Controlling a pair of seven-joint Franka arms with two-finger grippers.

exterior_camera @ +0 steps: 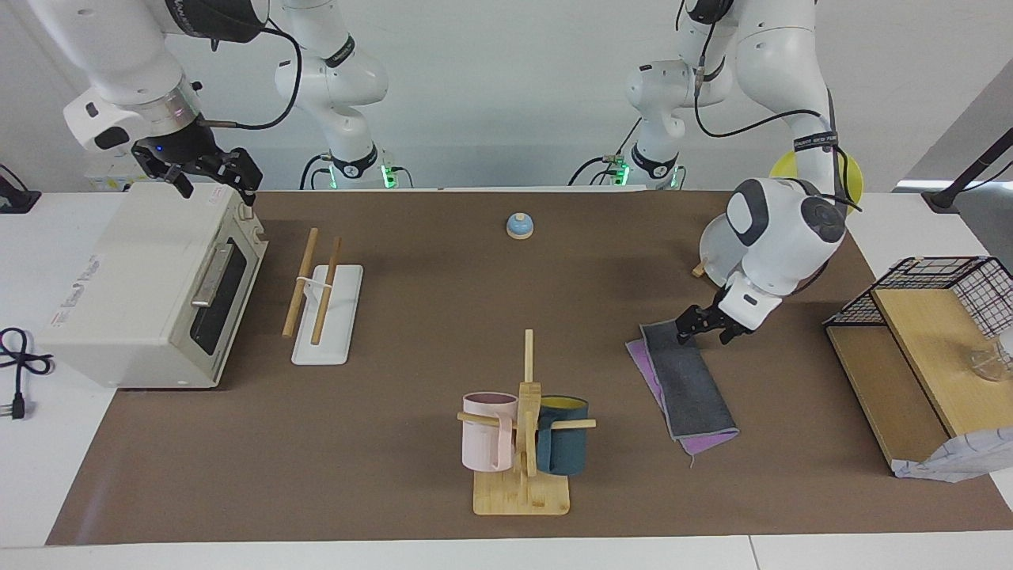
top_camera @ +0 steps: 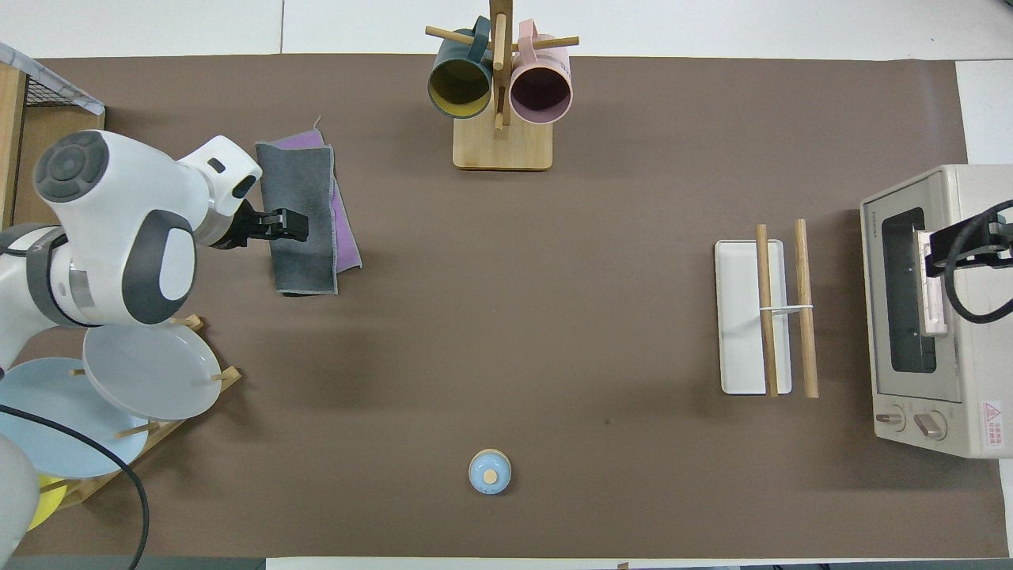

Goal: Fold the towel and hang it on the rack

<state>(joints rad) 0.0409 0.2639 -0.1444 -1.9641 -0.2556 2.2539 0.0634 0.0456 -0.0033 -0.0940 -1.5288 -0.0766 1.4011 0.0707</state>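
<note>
The towel's purple edge (top_camera: 344, 231) lies crooked beneath its dark grey side. The towel will sag limply when I lift it, and both layers will follow.
The towel (exterior_camera: 687, 388) lies folded lengthwise on the brown mat toward the left arm's end of the table. Its dark grey face is up and a purple edge shows along one side; it also shows in the overhead view (top_camera: 305, 222). My left gripper (exterior_camera: 703, 332) is open above the middle of the towel, also seen from overhead (top_camera: 289, 226). The rack (exterior_camera: 326, 294), two wooden dowels on a flat white base, stands beside the toaster oven (top_camera: 764, 317). My right gripper (exterior_camera: 214, 180) is open and waits above the oven (top_camera: 973, 247).
A toaster oven (exterior_camera: 158, 293) stands at the right arm's end. A bamboo mug tree (exterior_camera: 524, 443) with two mugs stands far from the robots. There is a small blue bell (exterior_camera: 520, 226), a plate stand with plates (top_camera: 150, 372), and a wooden shelf with a wire basket (exterior_camera: 922, 340).
</note>
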